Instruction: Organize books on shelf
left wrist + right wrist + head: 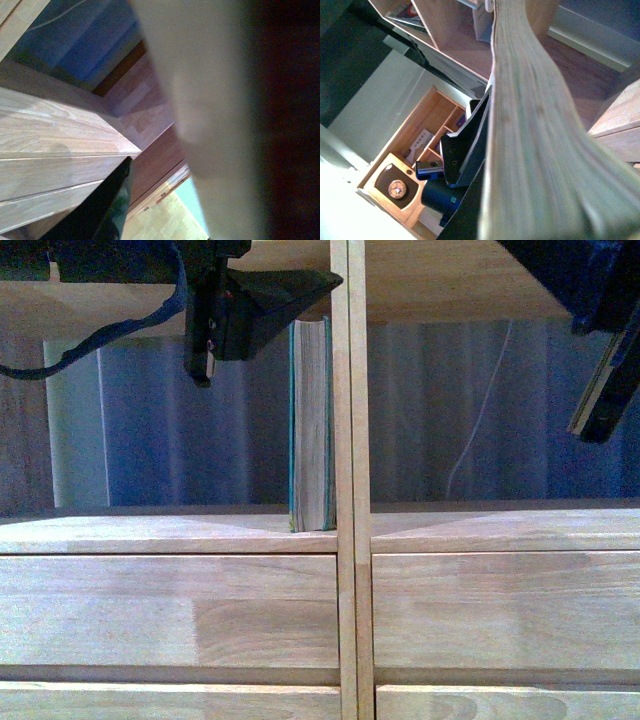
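Observation:
My gripper will lean the thin pale paperback on the thick teal book (312, 426), and I expect that book to stay standing because the central upright (350, 465) backs it.
The thick teal book (311, 425) stands upright in the left compartment of the light-wood shelf (170, 535), against the central double upright (350, 480). My left gripper (218, 338) hangs just left of the book's top, in front of the upper board. One black finger (102, 207) shows in the left wrist view beside a blurred pale surface (210, 120). At the upper right my right gripper (612, 380) is shut on the thin pale paperback (592, 388), which is held out in front of the shelf, between my two grippers. Its bowed page edge (535, 130) fills the right wrist view next to a black finger (465, 150).
Plain drawer fronts (170, 610) run below the open compartments. A white cord (480, 420) hangs behind the right compartment. A black cable (90, 340) trails from the left arm. An orange-brown cabinet (427, 125) with small items shows in the right wrist view.

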